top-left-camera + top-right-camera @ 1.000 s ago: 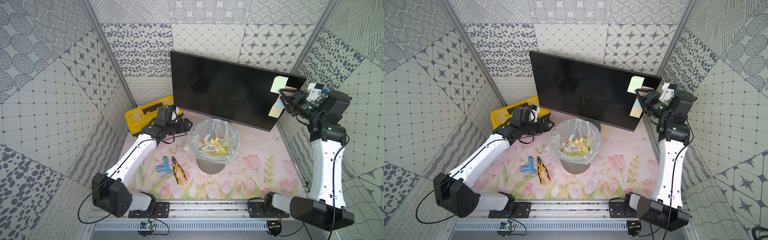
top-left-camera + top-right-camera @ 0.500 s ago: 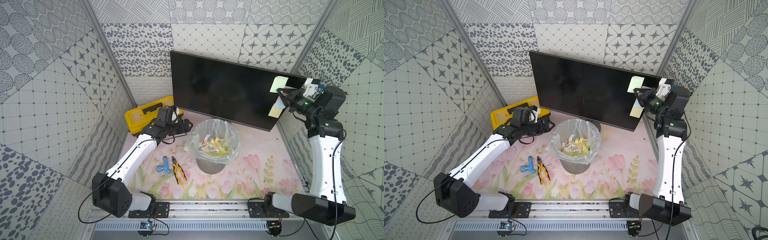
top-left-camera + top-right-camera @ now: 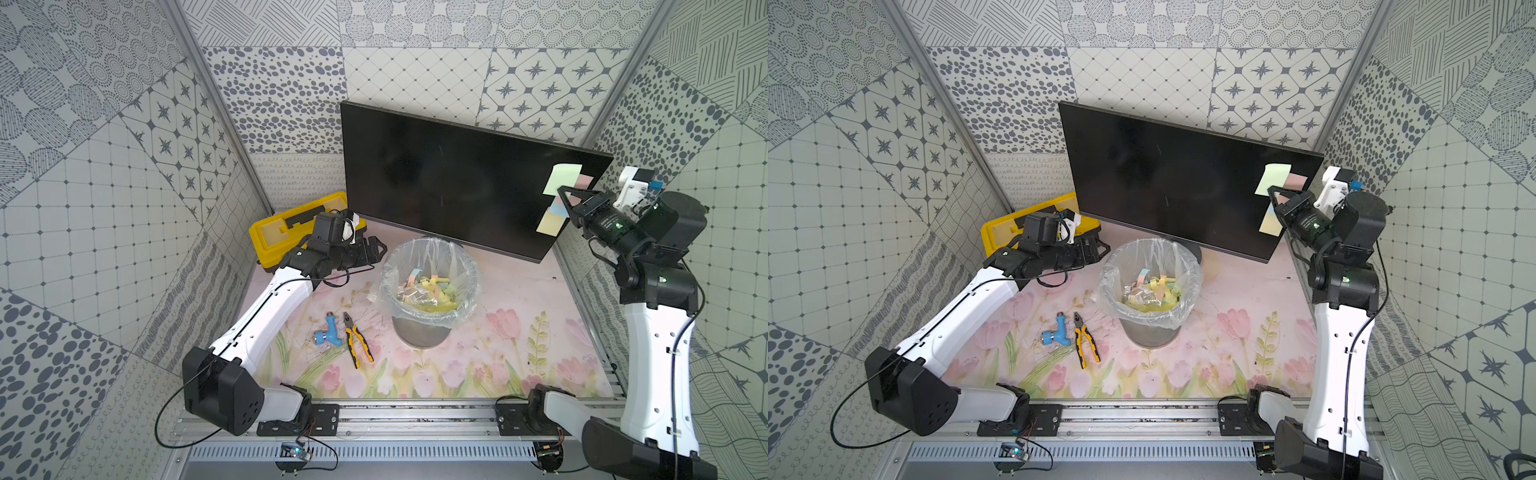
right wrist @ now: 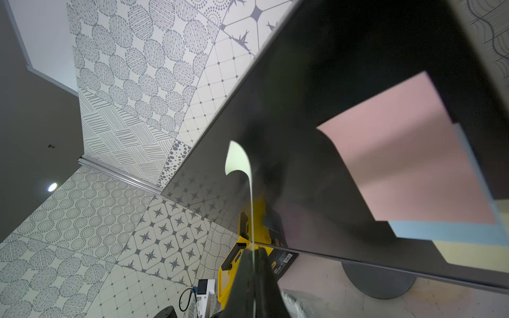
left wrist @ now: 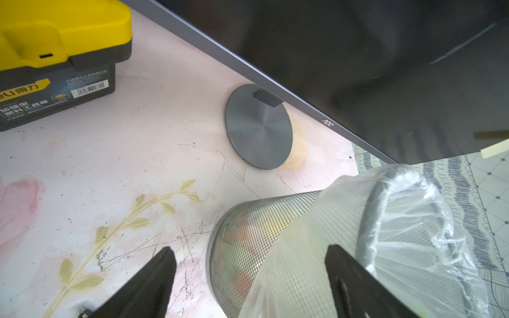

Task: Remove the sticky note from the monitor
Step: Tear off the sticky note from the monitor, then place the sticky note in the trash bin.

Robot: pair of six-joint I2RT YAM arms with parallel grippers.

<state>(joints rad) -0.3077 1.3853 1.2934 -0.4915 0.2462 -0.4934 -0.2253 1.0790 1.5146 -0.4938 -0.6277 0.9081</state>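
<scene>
The pale green sticky note (image 3: 562, 177) is clear of the monitor, so my right gripper should keep going to the bin's opening (image 3: 430, 278) and let it go inside.
The black monitor (image 3: 449, 178) (image 3: 1163, 174) stands at the back. Several sticky notes cluster at its right edge. My right gripper (image 3: 562, 191) (image 3: 1271, 190) is shut on the lower edge of the pale green sticky note (image 3: 562, 176) (image 3: 1273, 178). In the right wrist view the sticky note (image 4: 238, 161) runs edge-on out of the closed gripper (image 4: 252, 249) and curls at its far end by the screen. Pink (image 4: 399, 154), blue (image 4: 446, 234) and yellow (image 4: 473, 250) notes lie flat on the glass. My left gripper (image 3: 380, 251) (image 5: 248, 249) hangs open and holds nothing beside the bin.
A mesh waste bin (image 3: 388, 266) lined with clear plastic holds several discarded notes in front of the monitor's round base (image 5: 259, 129). A yellow toolbox (image 3: 286, 226) sits at the back left. Pliers (image 3: 357, 338) and a blue fitting (image 3: 328, 334) lie on the floral mat.
My right gripper rose a little toward the green note's lower edge and closed on it. The left arm stayed where it was.
</scene>
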